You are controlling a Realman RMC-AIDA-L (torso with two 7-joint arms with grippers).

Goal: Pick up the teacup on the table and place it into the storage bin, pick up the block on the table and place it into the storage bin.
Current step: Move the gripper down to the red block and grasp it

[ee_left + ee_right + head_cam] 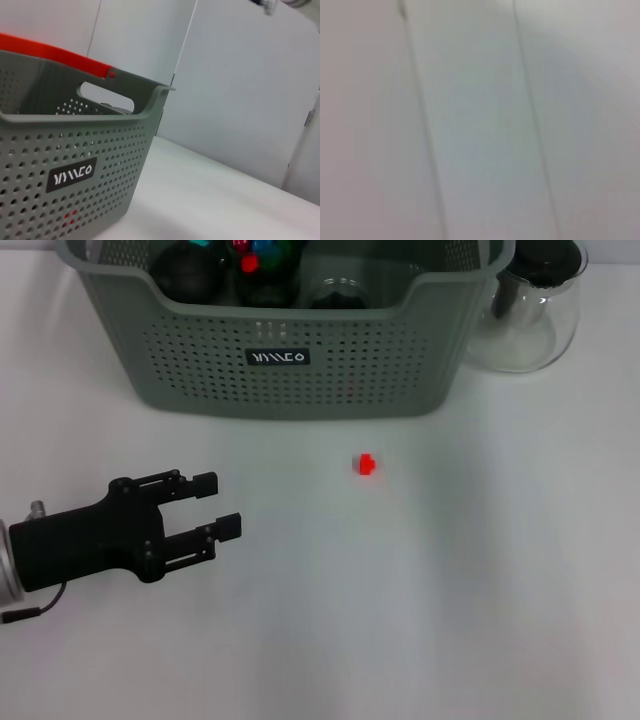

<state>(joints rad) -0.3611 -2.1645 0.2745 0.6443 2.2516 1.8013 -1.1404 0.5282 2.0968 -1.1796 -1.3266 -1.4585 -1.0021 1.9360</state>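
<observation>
The robot's right gripper should continue toward the block (366, 464) until its fingers close around it, since the red block lies clear of the storage bin's front side (350, 405).
The grey-green storage bin (200, 360) stands at the back of the white table, its black label facing me. It fills the left half of the left wrist view, seen close up. A small red block (366, 464) lies on the table in front of the bin, a little right of its middle. My left gripper (225, 503) hovers low at the left, open and empty, pointing toward the block and well short of it. No teacup shows on the table. Inside the bin are dark round items and a clear glass piece (340, 290) that I cannot identify. My right gripper is out of view.
A clear glass carafe (525, 315) with a black lid stands right of the bin at the back right. An orange-red strip (50, 52) shows behind the bin's far rim. The right wrist view shows only a pale blurred surface.
</observation>
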